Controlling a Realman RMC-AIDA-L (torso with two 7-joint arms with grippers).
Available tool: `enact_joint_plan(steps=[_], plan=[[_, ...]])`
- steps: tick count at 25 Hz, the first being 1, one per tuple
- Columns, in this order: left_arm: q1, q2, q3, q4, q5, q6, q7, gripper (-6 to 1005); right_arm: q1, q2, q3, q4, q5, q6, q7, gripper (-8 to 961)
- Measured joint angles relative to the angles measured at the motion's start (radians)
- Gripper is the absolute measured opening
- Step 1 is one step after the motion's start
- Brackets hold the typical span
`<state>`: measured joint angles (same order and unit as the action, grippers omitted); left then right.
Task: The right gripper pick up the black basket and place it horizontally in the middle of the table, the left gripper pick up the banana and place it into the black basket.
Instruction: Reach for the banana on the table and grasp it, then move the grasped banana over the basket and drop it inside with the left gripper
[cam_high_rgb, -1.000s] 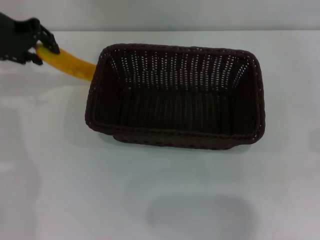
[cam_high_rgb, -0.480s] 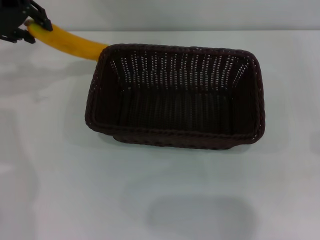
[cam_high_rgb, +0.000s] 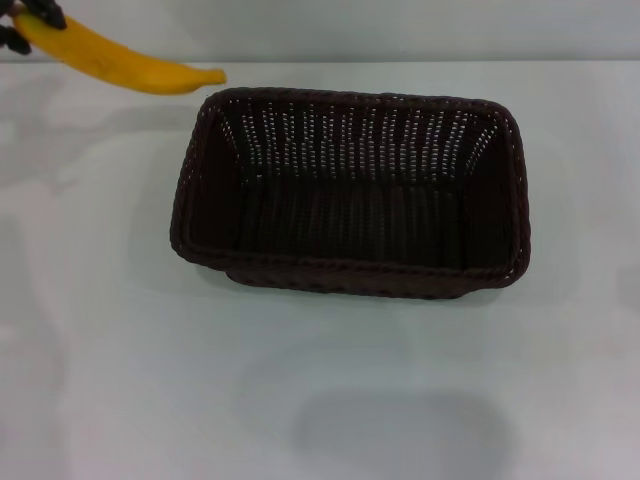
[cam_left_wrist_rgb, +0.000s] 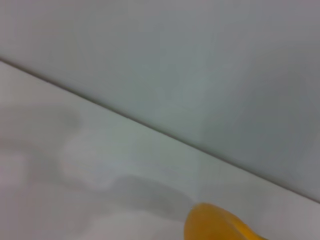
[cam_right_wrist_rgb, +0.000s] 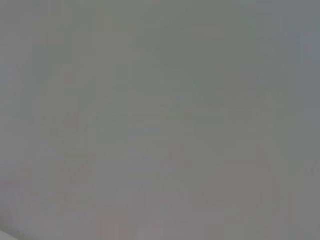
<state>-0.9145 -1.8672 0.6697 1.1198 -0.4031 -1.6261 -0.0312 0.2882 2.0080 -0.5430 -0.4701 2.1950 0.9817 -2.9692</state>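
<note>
My left gripper is holding the banana with the banana's free tip (cam_high_rgb: 213, 76) pointing toward the empty black basket. It should keep going over the basket's rim and let go above the basket's open middle (cam_high_rgb: 350, 205).
The black basket (cam_high_rgb: 350, 190) lies lengthwise across the middle of the white table (cam_high_rgb: 120, 380), open side up and with nothing in it. A yellow banana (cam_high_rgb: 115, 62) hangs in the air at the far left, above the table, its free tip close to the basket's far-left corner. My left gripper (cam_high_rgb: 22, 22) shows only at the top-left corner of the head view, shut on the banana's other end. The left wrist view catches one yellow end of the banana (cam_left_wrist_rgb: 217, 225). My right gripper is out of view.
The table's far edge meets a pale wall (cam_high_rgb: 400, 25) just behind the basket. A soft shadow (cam_high_rgb: 400, 430) lies on the table in front of the basket. The right wrist view shows only a plain grey surface.
The left gripper has risen with the banana, which moved higher and toward the basket's far-left corner. The basket has not moved.
</note>
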Motion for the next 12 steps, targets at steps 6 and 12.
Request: enact_joint_plan(steps=[6, 12], plan=[[-0.014, 0.006, 0.002, 0.031, -0.051, -0.01, 0.009, 434, 0.007, 0.0, 0.0, 0.002, 0.0, -0.001, 0.002, 348], [-0.06, 0.006, 0.022, 0.084, -0.127, -0.028, 0.019, 434, 0.011, 0.0, -0.002, 0.003, 0.0, -0.005, 0.003, 348]])
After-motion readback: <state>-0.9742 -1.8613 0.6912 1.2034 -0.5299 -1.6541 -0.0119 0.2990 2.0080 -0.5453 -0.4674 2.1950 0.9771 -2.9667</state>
